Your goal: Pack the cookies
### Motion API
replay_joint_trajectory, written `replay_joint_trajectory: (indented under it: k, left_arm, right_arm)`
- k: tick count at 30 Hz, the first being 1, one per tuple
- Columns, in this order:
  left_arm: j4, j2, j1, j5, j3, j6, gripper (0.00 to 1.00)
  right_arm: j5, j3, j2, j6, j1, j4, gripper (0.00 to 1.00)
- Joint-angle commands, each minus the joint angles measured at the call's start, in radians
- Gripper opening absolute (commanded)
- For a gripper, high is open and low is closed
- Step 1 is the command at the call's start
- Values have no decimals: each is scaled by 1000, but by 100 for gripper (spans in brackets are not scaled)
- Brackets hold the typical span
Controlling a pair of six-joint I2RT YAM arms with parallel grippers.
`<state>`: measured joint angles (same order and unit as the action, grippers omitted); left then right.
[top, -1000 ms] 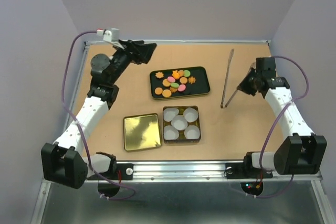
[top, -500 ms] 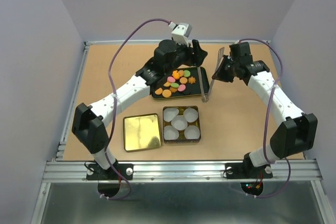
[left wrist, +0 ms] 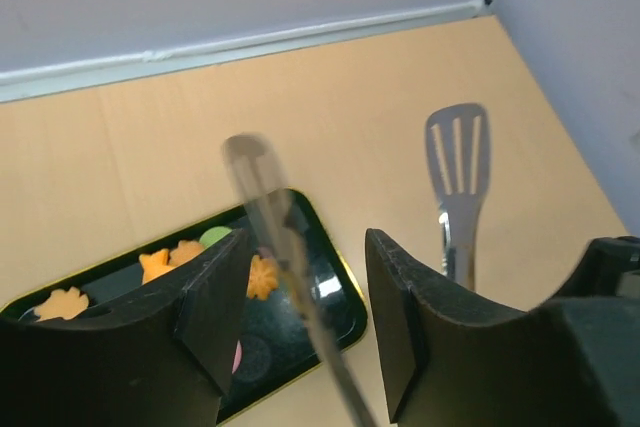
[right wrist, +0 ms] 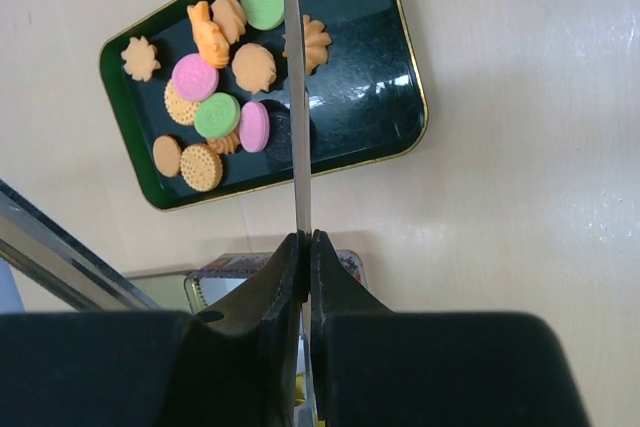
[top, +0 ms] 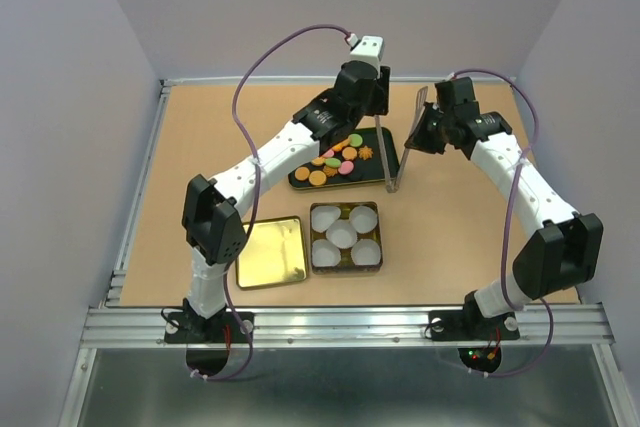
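I should hold the tongs with my left gripper while my right gripper opens to take both arms (top: 385, 154), because my right gripper holds only one arm of the metal tongs (top: 403, 164).
The cookies (top: 335, 157), orange, pink and green, lie on a black tray (top: 375, 171). They also show in the right wrist view (right wrist: 215, 112) and the left wrist view (left wrist: 262, 275). My right gripper (top: 418, 135) is shut on one arm of the metal tongs (top: 397, 167) and holds them tilted over the tray's right edge (right wrist: 297, 127). My left gripper (top: 380, 97) is open above the tray's far right corner. One blurred tong arm passes between its fingers (left wrist: 307, 247), and the slotted tong end (left wrist: 458, 162) shows beyond.
A tin box (top: 345, 237) with several white paper cups stands in front of the tray. Its gold lid (top: 270, 252) lies to its left. The tin's corner shows under my right gripper (right wrist: 345, 267). Walls close in the table on three sides.
My right gripper has carried the tongs left, from the table's right side to the tray's edge. My left arm has swung from the far left across to the tongs.
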<state>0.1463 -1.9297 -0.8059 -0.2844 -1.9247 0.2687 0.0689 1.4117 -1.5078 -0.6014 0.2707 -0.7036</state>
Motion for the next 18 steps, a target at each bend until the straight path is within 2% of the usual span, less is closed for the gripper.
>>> replay_joint_trajectory:
  k: [1,3,6,7,10,11,14,15,16,17,18]
  left_arm:
    - [50,-11,-7,-47,-83,-6,56]
    - [59,-31,-7,-42,-95,-2,54]
    - [67,-54,-9,-41,-120,3,43]
    - [68,-58,-9,-41,-132,3,34]
    - [72,-75,-9,-33,-154,-2,17]
    - [75,-78,-9,-30,-158,0,1]
    - [76,-86,-7,-21,-171,3,0]
    - [76,-86,-7,-18,-169,6,0]
    - [72,-86,-7,-3,-169,9,0]
    - [72,-86,-7,-2,-171,7,0]
    - [68,-86,-9,7,-171,9,0]
  right_arm:
    - [2,72,8,18,9,19,0]
    - [3,72,9,20,9,19,0]
    - [6,72,12,20,9,18,0]
    - [9,73,12,23,9,18,1]
    - [17,78,14,25,9,19,0]
    - [19,81,15,26,9,19,0]
    - [43,93,18,43,9,36,1]
    - [64,98,18,51,9,41,6]
    - [72,110,17,55,10,46,30]
    - [80,118,18,58,10,47,44]
    - [84,127,17,67,9,49,61]
